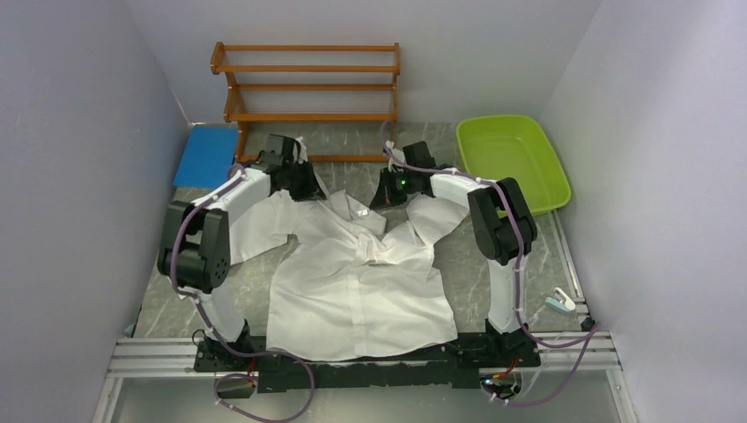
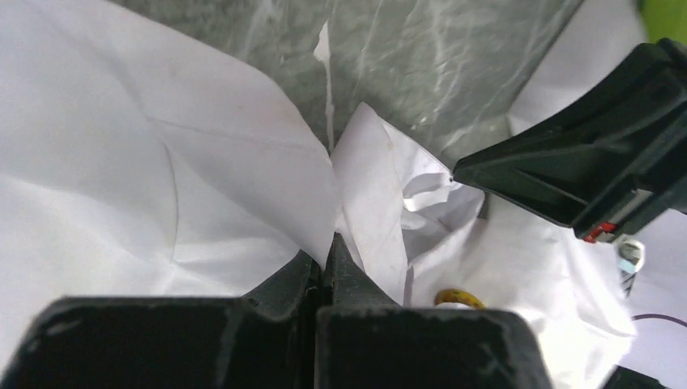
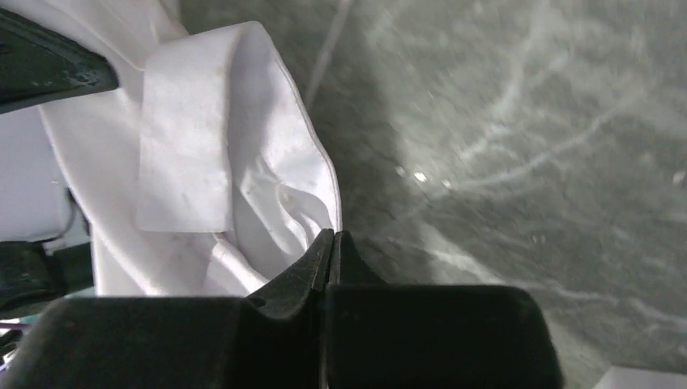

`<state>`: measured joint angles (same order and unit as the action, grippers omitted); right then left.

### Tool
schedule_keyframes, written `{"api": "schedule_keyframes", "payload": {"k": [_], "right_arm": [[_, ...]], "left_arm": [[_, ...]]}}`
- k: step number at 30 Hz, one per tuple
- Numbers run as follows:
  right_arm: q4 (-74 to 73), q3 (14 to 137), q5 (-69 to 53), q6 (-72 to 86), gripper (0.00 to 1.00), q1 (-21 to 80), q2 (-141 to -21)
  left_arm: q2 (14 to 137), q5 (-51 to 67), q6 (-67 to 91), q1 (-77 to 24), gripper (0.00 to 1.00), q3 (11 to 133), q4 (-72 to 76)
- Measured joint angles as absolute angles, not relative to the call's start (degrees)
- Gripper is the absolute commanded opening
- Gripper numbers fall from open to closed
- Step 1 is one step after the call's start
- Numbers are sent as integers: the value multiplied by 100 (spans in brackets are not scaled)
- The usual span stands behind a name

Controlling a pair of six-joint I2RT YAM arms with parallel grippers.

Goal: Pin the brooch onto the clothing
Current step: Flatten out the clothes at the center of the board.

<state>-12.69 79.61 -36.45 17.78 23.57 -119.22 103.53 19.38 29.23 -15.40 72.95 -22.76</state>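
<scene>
The shirt's chest [image 1: 370,243] is bunched up below the shirt's collar, so next my left gripper pulls its fold of the shirt toward the sleeve [image 1: 257,231] near the blue pad to spread out the chest.
The white shirt [image 1: 361,291] lies spread on the table, collar at the far side. My left gripper [image 1: 313,192] is shut on a fold of the shirt [image 2: 243,186] near the collar. My right gripper [image 1: 380,201] is shut on the shirt's edge [image 3: 243,162] at the other side of the collar. Each gripper shows in the other's wrist view, the right one [image 2: 583,170] and the left one [image 3: 40,65]. A small yellow round thing, maybe the brooch [image 2: 458,298], peeks out on the fabric, partly hidden behind my left gripper's body.
A wooden rack [image 1: 308,84] stands at the back. A green tray [image 1: 511,159] is at the back right and a blue pad [image 1: 207,154] at the back left. A small white and blue object [image 1: 561,302] lies at the right edge of the marbled table [image 1: 520,291].
</scene>
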Motion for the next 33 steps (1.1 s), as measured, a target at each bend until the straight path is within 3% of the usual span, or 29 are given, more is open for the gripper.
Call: {"api": "schedule_keyframes", "payload": {"k": [12, 14, 18, 21, 25, 33], "right_arm": [[574, 8060, -4233, 2775, 0, 1953, -10849], [580, 8438, -4239, 2766, 14, 1949, -10919], [528, 8833, -4235, 2816, 51, 1953, -11128], [436, 8427, -4171, 2864, 63, 1966, -11137], [-128, 7723, -4027, 2659, 63, 2080, -11148], [-676, 6130, -3441, 2062, 43, 3048, -10390]], "left_arm": [[9452, 2589, 2845, -729, 3, 7019, -1258], [9452, 2637, 2836, -694, 3, 7019, -1138], [9454, 2698, 2845, -659, 3, 7019, -1096], [9459, 2692, 2906, -633, 3, 7004, -1125], [9459, 2668, 3030, -617, 3, 6761, -1096], [9056, 2650, 3448, -600, 3, 5404, -1186]]}}
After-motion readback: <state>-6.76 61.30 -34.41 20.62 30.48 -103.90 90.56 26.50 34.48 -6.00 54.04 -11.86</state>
